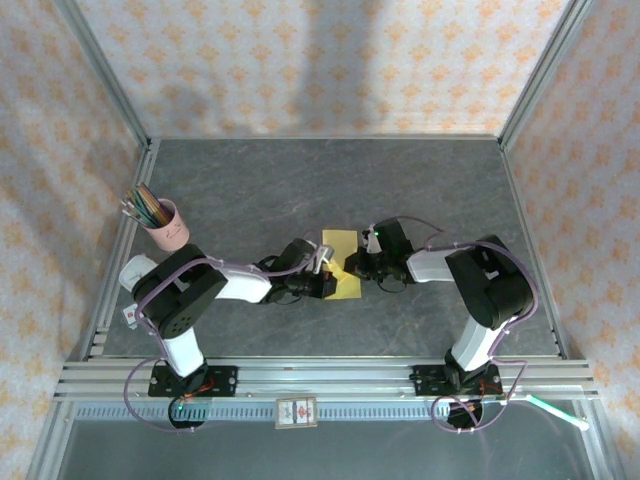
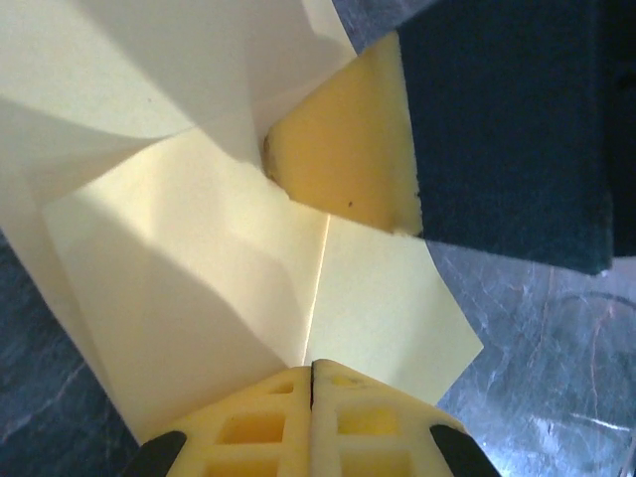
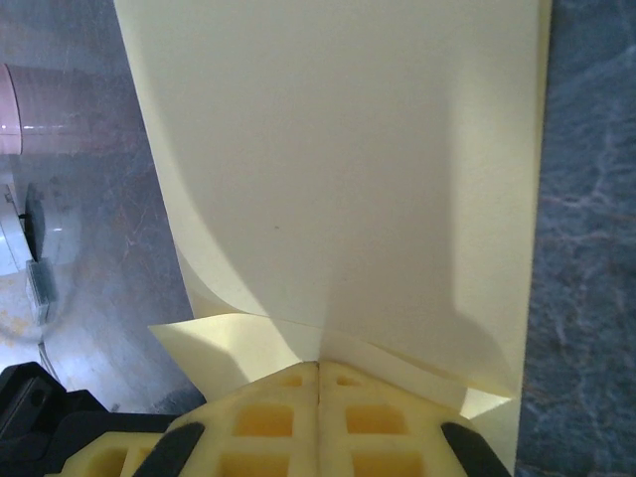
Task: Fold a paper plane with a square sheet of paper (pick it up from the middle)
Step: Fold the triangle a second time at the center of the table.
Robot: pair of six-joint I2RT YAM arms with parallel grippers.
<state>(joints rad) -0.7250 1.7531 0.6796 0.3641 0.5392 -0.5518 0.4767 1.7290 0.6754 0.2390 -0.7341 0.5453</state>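
Note:
Next, I back my left gripper off the crease and pin the flap's side [image 2: 227, 333] while my right gripper flattens it, as the turned-over flap [image 3: 221, 343] bows up off the sheet.
The square sheet of paper [image 1: 340, 244] is plain yellow and lies partly folded at the middle of the dark table, between the two arms. My left gripper [image 1: 330, 272] comes at it from the left. Its jaws [image 2: 313, 366] are shut, and a centre crease in the paper [image 2: 199, 278] runs straight into the seam between them. My right gripper [image 1: 352, 268] comes from the right and is shut [image 3: 318, 368] at the sheet's near edge, where a narrow flap is turned over the paper [image 3: 338, 149]. One right finger [image 2: 343, 149] rests on the sheet in the left wrist view.
A pink cup of pencils [image 1: 165, 225] stands at the left of the table, and its side [image 3: 8, 99] appears in the right wrist view. Metal rails [image 1: 320, 375] run along the near edge, with a small card [image 1: 296, 411] below them. Patterned walls enclose the table.

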